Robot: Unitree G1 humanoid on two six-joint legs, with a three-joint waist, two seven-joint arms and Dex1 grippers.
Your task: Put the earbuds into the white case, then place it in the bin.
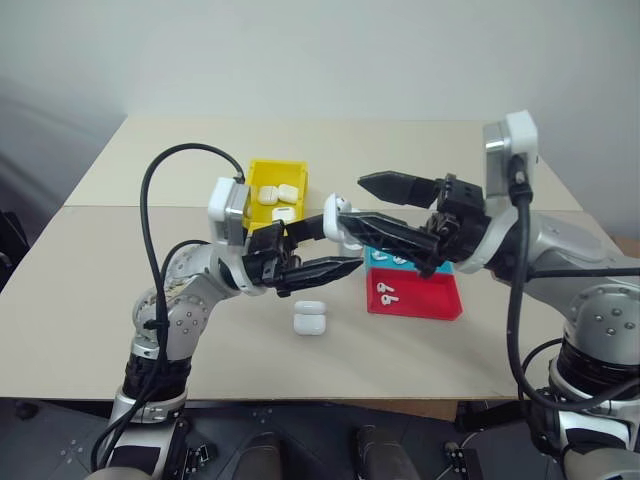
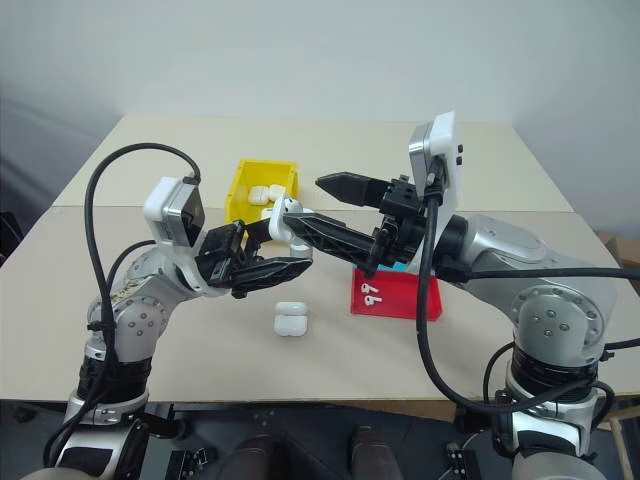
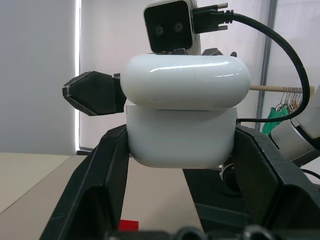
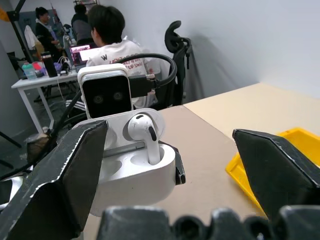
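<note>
The earbud's head stands up high above the white case's socket, so the robot's right gripper should move back, close its fingers and press the earbud down.
My left gripper is shut on the base of the white case and holds it in the air above the table, lid open. One earbud stands in a socket of the case. My right gripper is open, its fingers spread wide on either side of the case without touching it. Two more earbuds lie in the red tray. The yellow bin stands behind the grippers with several white cases inside.
Another closed white case lies on the table below the grippers. A teal tray sits behind the red one, mostly hidden by my right gripper. People sit at a desk in the room beyond the table.
</note>
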